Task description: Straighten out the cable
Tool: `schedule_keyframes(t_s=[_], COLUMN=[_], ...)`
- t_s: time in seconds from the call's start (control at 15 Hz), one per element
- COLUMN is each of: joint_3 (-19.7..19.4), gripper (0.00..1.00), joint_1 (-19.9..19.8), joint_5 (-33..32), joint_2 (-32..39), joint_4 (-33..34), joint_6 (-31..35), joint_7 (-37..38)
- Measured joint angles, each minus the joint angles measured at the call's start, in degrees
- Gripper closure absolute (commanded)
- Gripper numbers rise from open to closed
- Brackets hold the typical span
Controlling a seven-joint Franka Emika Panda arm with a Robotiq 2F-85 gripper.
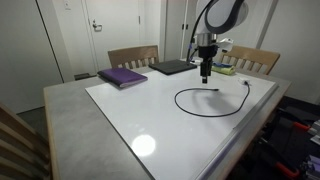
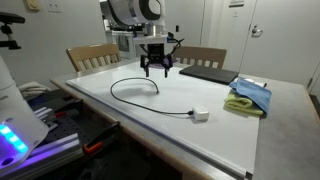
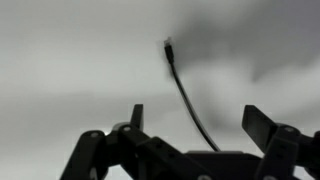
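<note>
The cable (image 3: 186, 98) runs at a slant between the gripper's open fingers, so the robot should turn its gripper in line with it and lower onto the part of the cable (image 3: 199, 124) behind the plug.
A thin black cable (image 1: 190, 110) lies in a loose loop on the white table top (image 1: 150, 115). In an exterior view the loop (image 2: 125, 95) runs on to a small white block (image 2: 200, 116) at one end. My gripper (image 1: 205, 75) hangs just above the far side of the loop, near the cable's free end; it also shows in an exterior view (image 2: 156, 70). In the wrist view the cable (image 3: 180, 85) runs up between my open fingers (image 3: 200, 118) and ends in a small plug (image 3: 167, 45). The fingers hold nothing.
A purple book (image 1: 122, 76) and a closed dark laptop (image 1: 172, 67) lie at the far edge. A blue and yellow cloth (image 2: 250, 97) lies beside the laptop (image 2: 210, 72). Wooden chairs (image 1: 132, 57) stand behind the table.
</note>
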Motion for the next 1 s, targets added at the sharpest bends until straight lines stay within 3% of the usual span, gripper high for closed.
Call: schedule_keyframes(t_s=[0.2,0.67,1.0], joint_3=[2.3,3.4,1.8], gripper=[0.0,0.0,0.0], joint_1=[0.9,-0.5,0.1], joint_5=[-0.1,-2.0,-8.5], joint_2=[0.1,0.2,1.5], joint_4=[0.0,-1.3,-2.0], joint_6=[2.0,3.4,8.1], joint_7=[-4.7,-25.0,-21.7])
